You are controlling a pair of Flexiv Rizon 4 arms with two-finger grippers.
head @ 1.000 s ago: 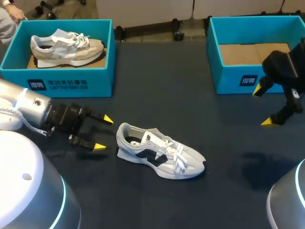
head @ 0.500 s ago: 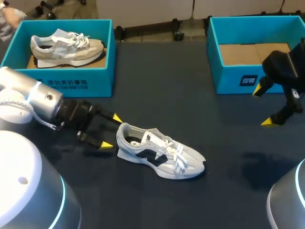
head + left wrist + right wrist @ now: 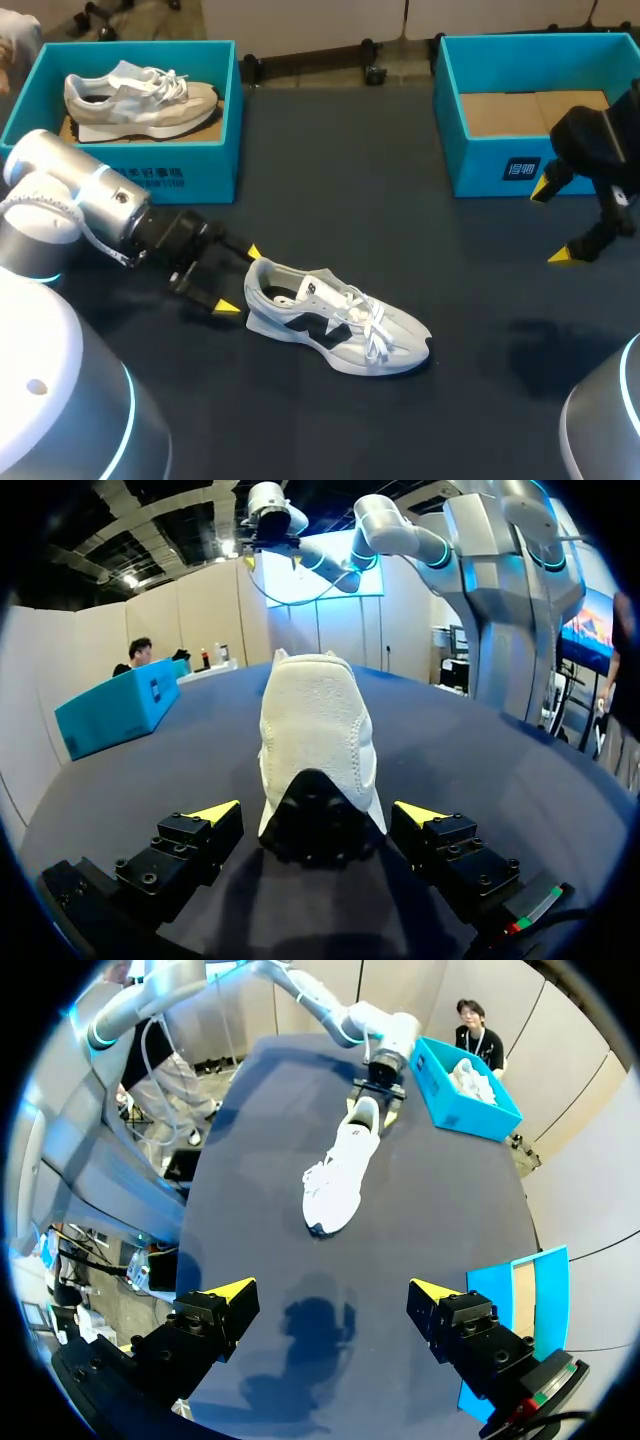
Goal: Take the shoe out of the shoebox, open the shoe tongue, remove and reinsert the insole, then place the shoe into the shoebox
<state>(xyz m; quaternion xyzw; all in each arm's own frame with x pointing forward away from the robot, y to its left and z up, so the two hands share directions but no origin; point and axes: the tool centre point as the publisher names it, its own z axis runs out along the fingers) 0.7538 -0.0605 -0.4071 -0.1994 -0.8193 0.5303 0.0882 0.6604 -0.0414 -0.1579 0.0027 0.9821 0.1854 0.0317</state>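
The labelled tip stands clear of the laces. The shoe tongue will bend toward the toe and stay upright when I pull it.
A white and grey shoe with a dark side mark lies on the dark table, heel toward my left arm. My left gripper is open, its yellow tips on either side of the heel. In the left wrist view the shoe's heel sits between the open fingers of my left gripper; contact cannot be told. My right gripper hangs open and empty in front of the empty blue shoebox at the far right. The right wrist view shows the right gripper open above bare table, with the shoe far ahead.
A second blue shoebox at the far left holds a beige and white shoe. Bare dark table lies between the two boxes and in front of the shoe.
My left gripper has moved right, from well short of the shoe to around its heel. The right arm and the shoe have not moved.
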